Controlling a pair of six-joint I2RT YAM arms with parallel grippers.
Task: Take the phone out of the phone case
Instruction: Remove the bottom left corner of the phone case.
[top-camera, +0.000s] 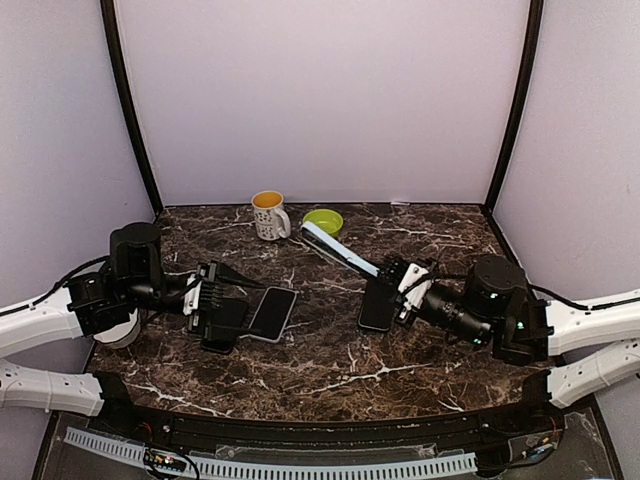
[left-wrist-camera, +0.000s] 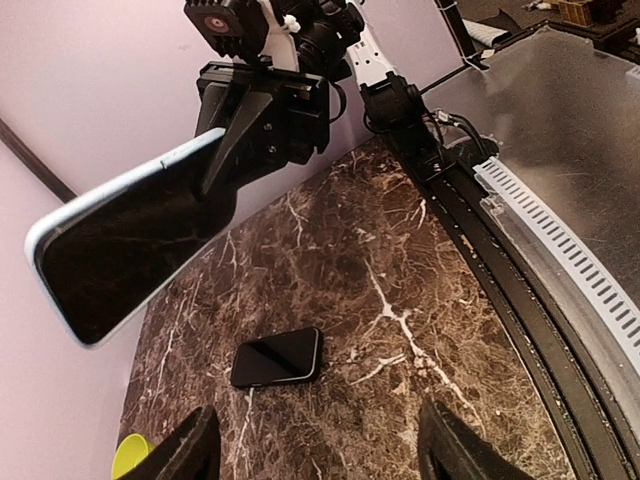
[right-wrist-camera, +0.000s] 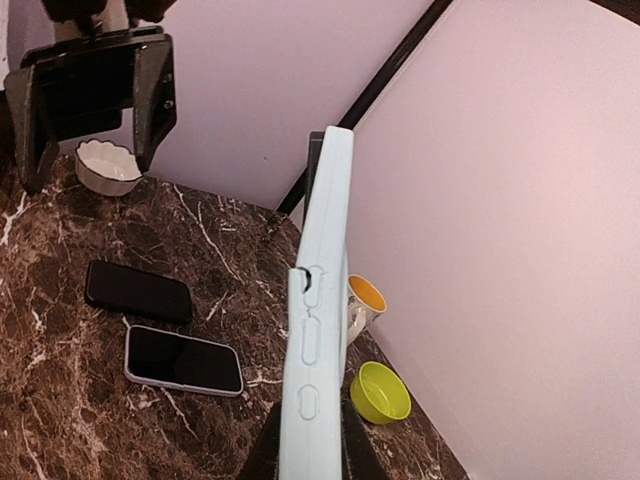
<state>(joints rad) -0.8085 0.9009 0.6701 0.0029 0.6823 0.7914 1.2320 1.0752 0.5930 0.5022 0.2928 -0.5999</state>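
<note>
The phone case's loose end (top-camera: 308, 229) is facing the green bowl, so next I swing it around with my right gripper to my left gripper's open fingers before I take the phone out.
My right gripper (top-camera: 388, 283) is shut on a light blue phone case (top-camera: 335, 250) and holds it above the table, slanting up to the back left. In the right wrist view the case (right-wrist-camera: 320, 320) stands edge-on between my fingers (right-wrist-camera: 262, 458). In the left wrist view the case (left-wrist-camera: 125, 250) shows a dark glossy face inside its blue rim. My left gripper (top-camera: 228, 318) is open and empty, well above the table's left. Its fingertips (left-wrist-camera: 195, 440) frame bare marble. A black phone (top-camera: 378, 305) lies under my right gripper and also shows in the left wrist view (left-wrist-camera: 277, 358).
A light-rimmed phone (top-camera: 272, 313) and another black phone (right-wrist-camera: 138, 291) lie by my left gripper. A white mug (top-camera: 269, 214) and a green bowl (top-camera: 323, 220) stand at the back. A white bowl (right-wrist-camera: 105, 166) sits at the far left. Purple walls enclose the table.
</note>
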